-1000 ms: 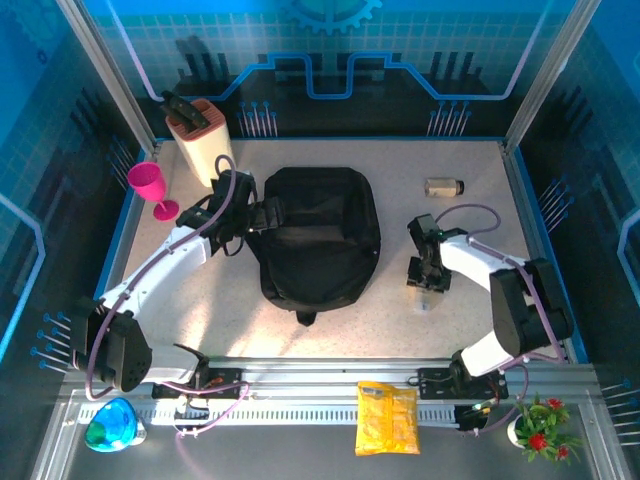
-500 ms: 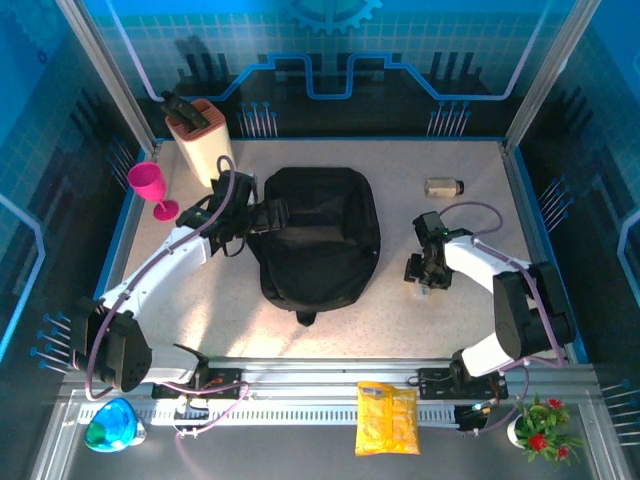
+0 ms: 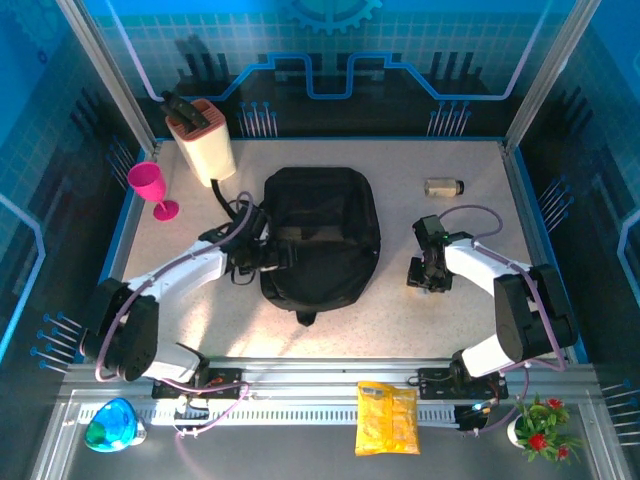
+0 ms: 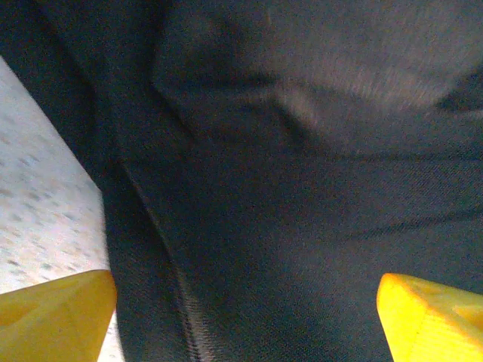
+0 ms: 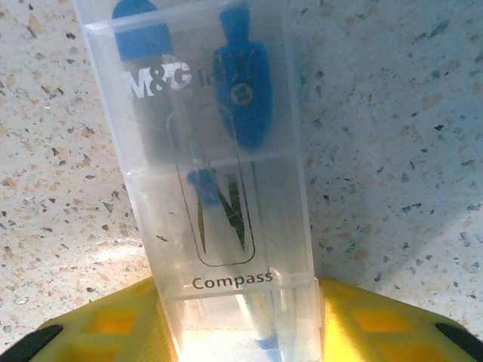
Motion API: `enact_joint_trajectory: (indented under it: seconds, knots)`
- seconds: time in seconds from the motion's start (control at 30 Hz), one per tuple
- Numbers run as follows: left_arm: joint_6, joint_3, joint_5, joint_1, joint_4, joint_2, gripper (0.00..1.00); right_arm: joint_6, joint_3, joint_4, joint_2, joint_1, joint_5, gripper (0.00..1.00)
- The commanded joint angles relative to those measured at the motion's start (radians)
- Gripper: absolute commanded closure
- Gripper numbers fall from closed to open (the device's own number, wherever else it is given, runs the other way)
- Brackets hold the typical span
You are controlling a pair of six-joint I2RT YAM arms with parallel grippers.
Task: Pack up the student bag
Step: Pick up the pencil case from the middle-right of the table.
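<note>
The robot's left gripper should leave the bag and grasp the box's loose end (image 5: 185,23) next, because the compass box (image 5: 223,211) points lengthwise out of the right gripper and leaves that end free.
The black student bag (image 3: 320,235) lies flat in the middle of the table. My left gripper (image 3: 272,258) hovers close over its left side, open. In the left wrist view the yellow fingertips (image 4: 53,317) stand wide apart, with dark bag fabric (image 4: 287,188) and a zipper seam between them. Right of the bag, my right gripper (image 3: 425,278) sits low over the table, shut on a clear plastic compass box (image 5: 219,173). The box is labelled "Compass" and holds a blue compass. Its near end is clamped between the yellow pads (image 5: 377,317).
A small jar (image 3: 443,187) lies at the back right. A pink goblet (image 3: 150,187) and a beige block (image 3: 205,145) stand at the back left. A yellow packet (image 3: 388,418), a blue-green object (image 3: 112,425) and a potted plant (image 3: 540,425) sit along the front rail.
My left gripper has moved down the bag's left side toward the near edge. My right gripper has shifted slightly, still holding the compass box.
</note>
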Motion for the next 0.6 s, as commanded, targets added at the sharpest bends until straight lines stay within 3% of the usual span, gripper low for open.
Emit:
enact_joint_trajectory:
  seconds: [0.0, 0.37, 0.57]
  knots:
    - [-0.087, -0.018, 0.029, -0.054, 0.085, 0.047, 0.11, -0.007, 0.037, -0.003, -0.039, 0.012, 0.009, 0.57]
    - [-0.319, 0.003, 0.101, -0.23, 0.349, 0.145, 0.13, -0.044, 0.099, 0.102, -0.167, 0.013, -0.133, 0.58]
    - [-0.306, 0.024, -0.028, -0.224, 0.237, 0.052, 0.05, -0.098, 0.149, 0.191, -0.186, 0.02, -0.261, 0.58]
